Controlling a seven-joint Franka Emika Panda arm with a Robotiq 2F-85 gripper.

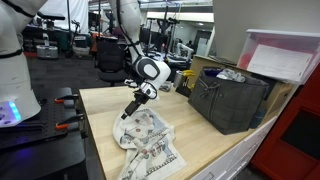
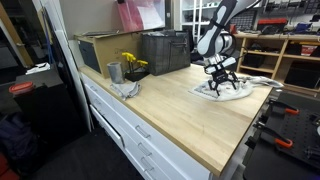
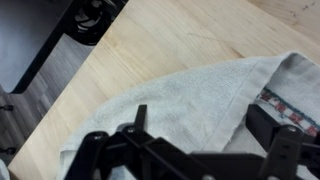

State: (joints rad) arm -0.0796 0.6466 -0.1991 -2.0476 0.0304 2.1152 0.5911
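The cloth's plain side is folded over its patterned border [image 3: 285, 108]. Next, my gripper pinches the folded end [image 3: 195, 105], lifts it and pulls it to my left to spread out the cloth.
A white patterned cloth [image 1: 147, 140] lies rumpled on the wooden worktop [image 1: 200, 145], one corner hanging over the near edge. In both exterior views my gripper [image 1: 132, 106] hangs open just above the cloth's upper end; from the opposite side the gripper [image 2: 222, 80] stands over the cloth [image 2: 225, 90]. In the wrist view the pale cloth [image 3: 190, 100] with a patterned border fills the space under the gripper [image 3: 200, 120], whose black fingers [image 3: 272, 125] stand wide apart with nothing between them.
A dark grey fabric bag [image 1: 232, 98] with a pink-lidded clear bin [image 1: 282, 58] behind it stands at the back of the worktop. A metal cup [image 2: 114, 71], yellow flowers [image 2: 133, 63] and a grey rag [image 2: 127, 88] sit near the wall. The worktop edge [image 3: 60, 100] drops off close by.
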